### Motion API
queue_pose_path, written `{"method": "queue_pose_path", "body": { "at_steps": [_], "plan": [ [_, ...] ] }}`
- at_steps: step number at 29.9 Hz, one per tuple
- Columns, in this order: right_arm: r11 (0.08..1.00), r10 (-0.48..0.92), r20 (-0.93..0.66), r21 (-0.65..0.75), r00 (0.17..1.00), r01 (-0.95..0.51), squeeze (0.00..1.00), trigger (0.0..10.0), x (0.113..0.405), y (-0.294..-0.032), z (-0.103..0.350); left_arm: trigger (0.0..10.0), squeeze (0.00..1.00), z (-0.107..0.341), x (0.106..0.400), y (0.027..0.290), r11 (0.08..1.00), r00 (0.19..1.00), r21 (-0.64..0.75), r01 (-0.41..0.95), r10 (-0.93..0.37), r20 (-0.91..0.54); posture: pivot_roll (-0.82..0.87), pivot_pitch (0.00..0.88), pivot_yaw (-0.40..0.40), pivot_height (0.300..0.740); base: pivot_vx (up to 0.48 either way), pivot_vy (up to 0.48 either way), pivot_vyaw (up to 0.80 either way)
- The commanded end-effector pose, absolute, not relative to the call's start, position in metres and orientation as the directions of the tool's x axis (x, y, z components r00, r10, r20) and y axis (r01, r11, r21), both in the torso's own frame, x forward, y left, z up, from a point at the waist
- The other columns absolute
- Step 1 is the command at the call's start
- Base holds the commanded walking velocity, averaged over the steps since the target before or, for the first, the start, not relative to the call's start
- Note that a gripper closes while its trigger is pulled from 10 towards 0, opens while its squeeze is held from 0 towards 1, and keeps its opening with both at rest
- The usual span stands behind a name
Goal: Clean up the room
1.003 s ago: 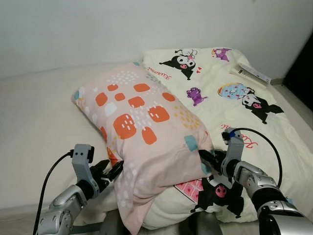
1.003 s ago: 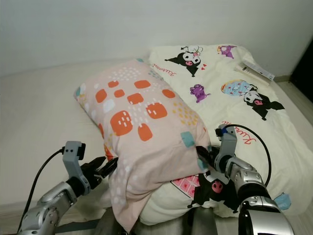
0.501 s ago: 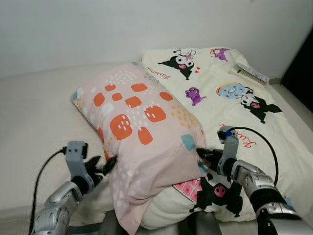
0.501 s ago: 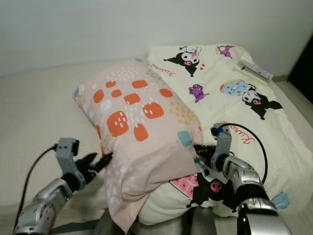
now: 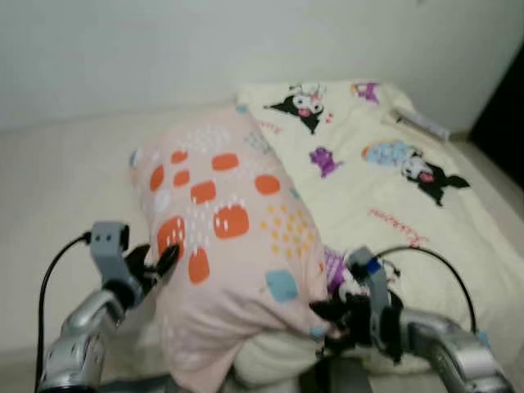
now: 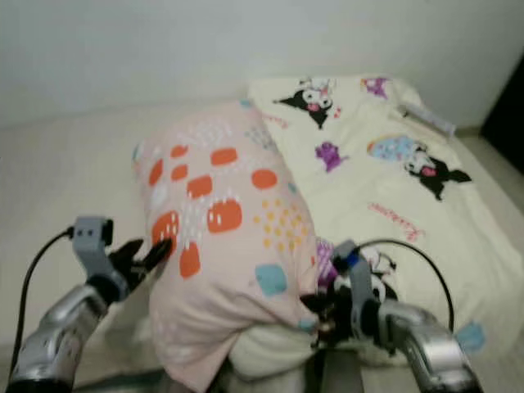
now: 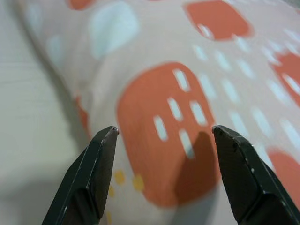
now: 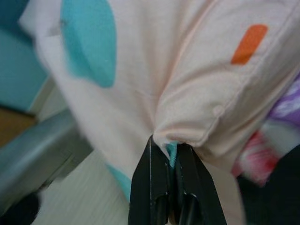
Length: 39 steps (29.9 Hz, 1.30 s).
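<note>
The pillow's far end (image 5: 194, 133) will hang down beyond my grippers when I lift the pillow's sides, because the pink pillow's near end sags in soft creases (image 5: 214, 326).
A pink pillow (image 5: 229, 237) with orange, white and teal patches lies on the bed, its near end resting over a folded cream blanket (image 5: 393, 188) printed with cartoon figures. My left gripper (image 5: 162, 262) is at the pillow's left side. In the left wrist view the left gripper (image 7: 164, 131) is open, its fingers spread before an orange patch of the pillow (image 7: 178, 126) without holding it. My right gripper (image 5: 323, 313) is low at the pillow's near right corner. The right wrist view shows the right gripper (image 8: 171, 147) shut on the pillow's teal-lined corner seam (image 8: 187, 131).
The pale mattress (image 5: 57, 196) stretches to the left, up to a white wall. A white box (image 5: 422, 124) lies on the blanket's far right corner. A dark opening (image 5: 508, 98) is at the right edge. The picture is blurred.
My right gripper has drawn back toward me with the pillow corner, and the pillow's near end has swung with it. My left gripper has shifted left and up along the pillow's side. The camera has moved.
</note>
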State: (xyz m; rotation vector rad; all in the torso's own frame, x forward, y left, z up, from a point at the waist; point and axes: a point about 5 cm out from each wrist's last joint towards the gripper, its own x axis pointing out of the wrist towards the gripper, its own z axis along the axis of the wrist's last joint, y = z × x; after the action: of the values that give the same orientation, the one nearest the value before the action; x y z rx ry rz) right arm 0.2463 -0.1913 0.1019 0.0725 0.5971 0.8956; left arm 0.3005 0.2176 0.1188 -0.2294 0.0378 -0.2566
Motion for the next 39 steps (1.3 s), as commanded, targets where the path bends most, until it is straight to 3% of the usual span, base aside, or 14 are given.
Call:
{"method": "queue_pose_path", "body": {
  "at_steps": [1, 5, 11, 15, 22, 23, 25, 26, 34, 35, 39],
  "plan": [
    [0.564, 0.799, -0.469, 0.368, 0.377, -0.739, 0.00, 0.0, 0.231, -0.180, 0.095, 10.0, 0.00, 0.111, 0.297, 0.222, 0.950, 0.970, -0.215, 0.226, -0.240, -0.040, 0.03, 0.223, 0.047, 0.612, 0.000, 0.000, 0.00],
    [0.572, 0.786, -0.500, 0.367, 0.364, -0.733, 0.00, 0.0, 0.220, -0.189, 0.098, 10.0, 0.00, 0.110, 0.296, 0.222, 0.950, 0.968, -0.210, 0.232, -0.246, -0.042, 0.03, 0.222, 0.047, 0.612, 0.000, 0.000, 0.00],
    [0.646, 0.712, -0.589, 0.338, 0.382, -0.684, 0.00, 0.0, 0.201, -0.224, 0.105, 10.0, 0.00, 0.110, 0.295, 0.218, 0.948, 0.964, -0.202, 0.248, -0.262, -0.045, 0.04, 0.217, 0.057, 0.612, 0.000, 0.000, 0.00],
    [0.716, 0.634, -0.633, 0.263, 0.444, -0.646, 0.00, 0.0, 0.205, -0.247, 0.107, 10.0, 0.00, 0.109, 0.296, 0.214, 0.944, 0.960, -0.201, 0.260, -0.274, -0.049, 0.04, 0.216, 0.062, 0.612, 0.000, 0.000, 0.00],
    [0.747, 0.582, -0.655, 0.196, 0.482, -0.636, 0.00, 0.0, 0.211, -0.257, 0.115, 10.0, 0.00, 0.108, 0.296, 0.209, 0.940, 0.955, -0.201, 0.275, -0.291, -0.054, 0.04, 0.219, 0.068, 0.612, 0.000, 0.000, 0.00],
    [0.767, 0.540, -0.671, 0.144, 0.509, -0.625, 0.16, 4.9, 0.216, -0.261, 0.114, 10.0, 0.00, 0.108, 0.296, 0.207, 0.939, 0.954, -0.203, 0.278, -0.295, -0.056, 0.04, 0.219, 0.066, 0.612, 0.000, 0.000, 0.00],
    [0.767, 0.540, -0.671, 0.144, 0.509, -0.625, 0.16, 4.9, 0.216, -0.261, 0.114, 10.0, 0.00, 0.108, 0.296, 0.207, 0.939, 0.954, -0.203, 0.278, -0.295, -0.056, 0.04, 0.219, 0.066, 0.612, 0.000, 0.000, 0.00],
    [0.783, 0.527, -0.674, 0.147, 0.518, -0.604, 1.00, 10.0, 0.219, -0.263, 0.114, 10.0, 0.00, 0.107, 0.296, 0.206, 0.938, 0.953, -0.204, 0.279, -0.297, -0.058, 0.04, 0.220, 0.065, 0.612, 0.000, 0.000, 0.00],
    [0.787, 0.509, -0.668, 0.105, 0.543, -0.608, 1.00, 10.0, 0.226, -0.270, 0.121, 10.0, 0.00, 0.106, 0.296, 0.209, 0.941, 0.956, -0.206, 0.267, -0.286, -0.068, 0.05, 0.218, 0.062, 0.612, 0.000, 0.000, 0.00],
    [0.779, 0.517, -0.659, 0.098, 0.546, -0.619, 0.00, 10.0, 0.227, -0.276, 0.128, 10.0, 0.00, 0.107, 0.296, 0.213, 0.943, 0.958, -0.205, 0.261, -0.280, -0.070, 0.05, 0.218, 0.062, 0.612, 0.000, 0.000, 0.00],
    [0.703, 0.599, -0.613, 0.093, 0.515, -0.705, 0.00, 10.0, 0.224, -0.294, 0.159, 10.0, 0.00, 0.113, 0.298, 0.223, 0.946, 0.962, -0.203, 0.250, -0.267, -0.058, 0.05, 0.218, 0.058, 0.612, 0.000, 0.000, 0.00]
  ]
}}
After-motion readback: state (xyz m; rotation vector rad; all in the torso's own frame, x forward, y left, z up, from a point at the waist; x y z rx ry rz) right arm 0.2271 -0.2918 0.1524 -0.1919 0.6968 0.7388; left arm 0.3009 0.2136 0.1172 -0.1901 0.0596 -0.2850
